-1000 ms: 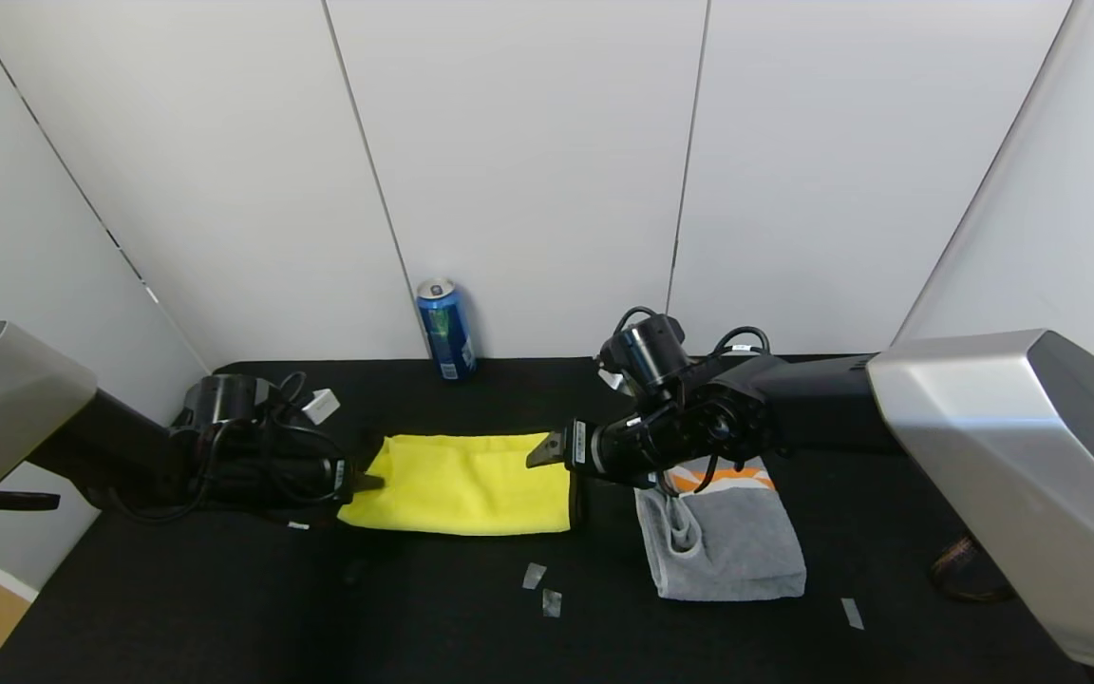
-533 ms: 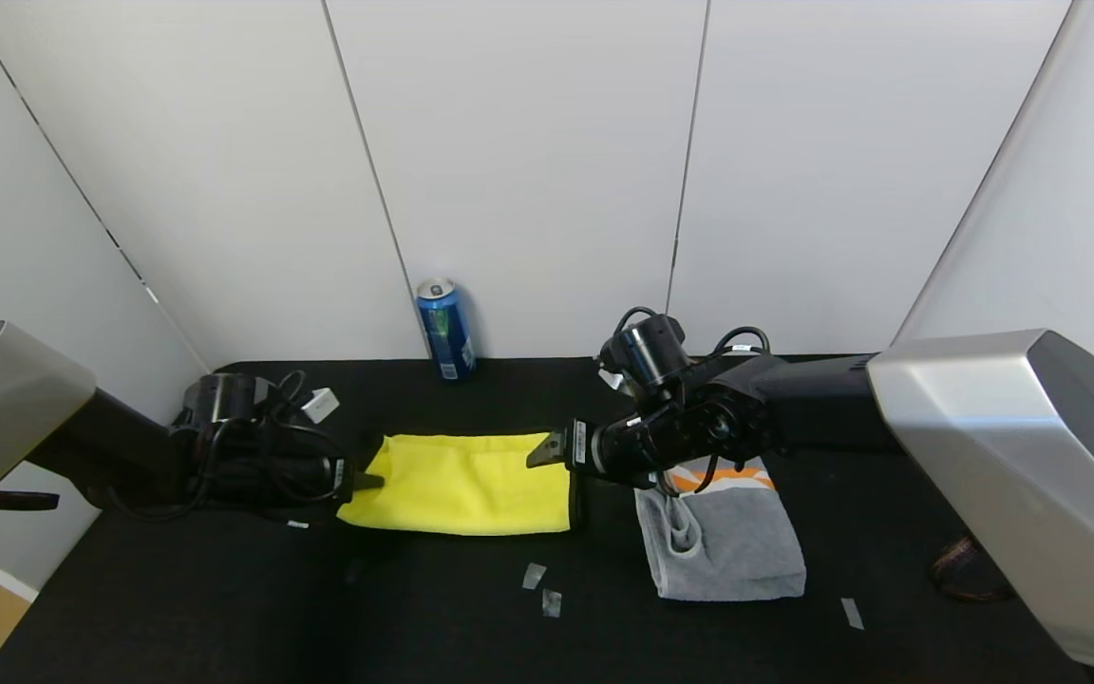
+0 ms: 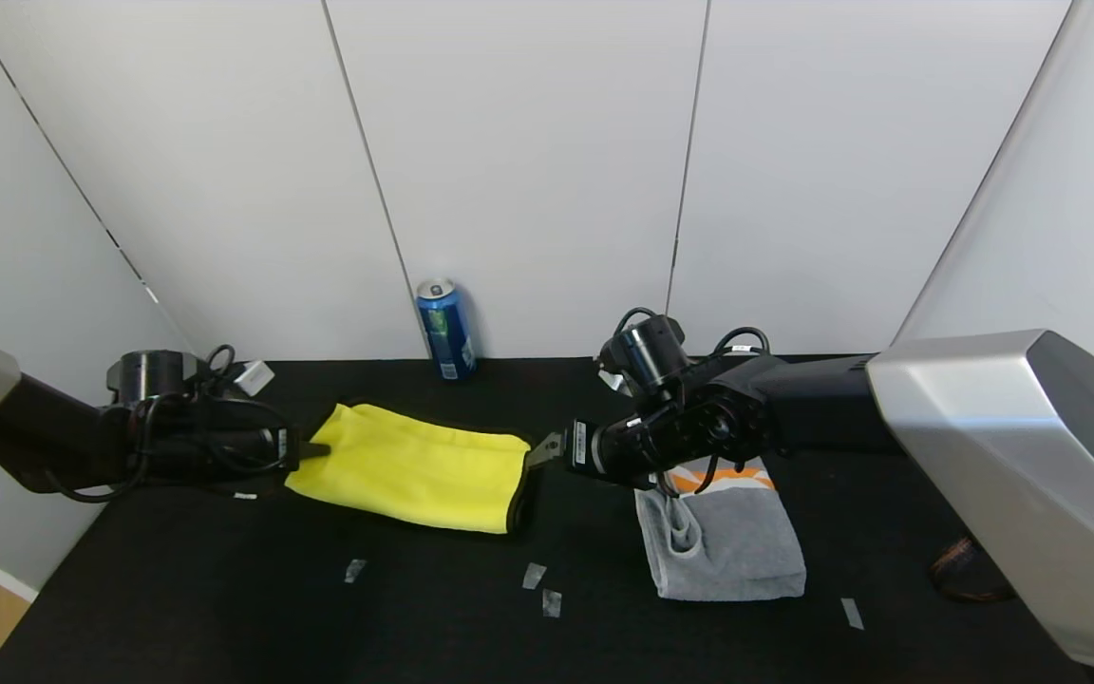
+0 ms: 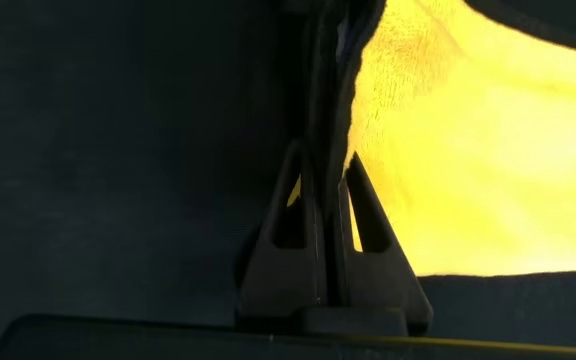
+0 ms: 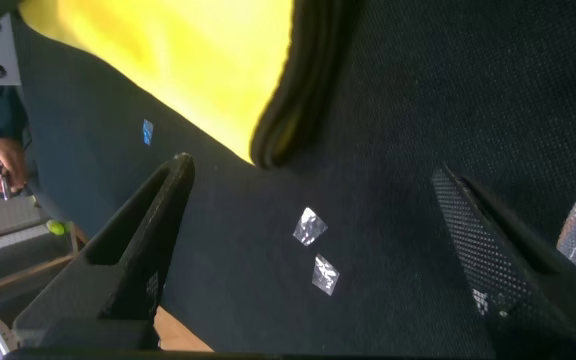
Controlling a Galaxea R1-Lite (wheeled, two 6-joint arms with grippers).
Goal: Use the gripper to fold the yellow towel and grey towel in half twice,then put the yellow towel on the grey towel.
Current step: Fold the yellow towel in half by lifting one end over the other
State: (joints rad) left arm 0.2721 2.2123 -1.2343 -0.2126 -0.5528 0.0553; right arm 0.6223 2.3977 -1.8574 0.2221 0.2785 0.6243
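My left gripper should stop pulling, because the yellow towel's end [image 3: 518, 488] by my open right gripper is lying free. My left gripper should then bring the yellow towel's pinched edge over to that end [image 3: 512, 467].
The yellow towel [image 3: 419, 467] lies folded on the black table left of centre, its black trim showing at its right end. My left gripper [image 3: 308, 452] is shut on the towel's left edge; in the left wrist view [image 4: 328, 200] the two fingers pinch the black-trimmed edge of the yellow towel [image 4: 468, 150]. My right gripper [image 3: 539, 452] is open and empty, just right of the towel's right end; in the right wrist view [image 5: 313, 250] its fingers stand wide apart below the yellow towel [image 5: 188, 60]. The grey towel [image 3: 723, 541] lies folded at the right, orange marks at its far end.
A blue can [image 3: 445, 329] stands at the back wall. Several small tape scraps [image 3: 539, 587] lie on the table in front of the towels. A cable coil [image 3: 960, 570] lies at the far right. White walls close in on both sides.
My left gripper has pulled the yellow towel's left end leftward and back; the towel has slid left and now lies skewed. The right gripper stayed in place and no longer overlaps the towel.
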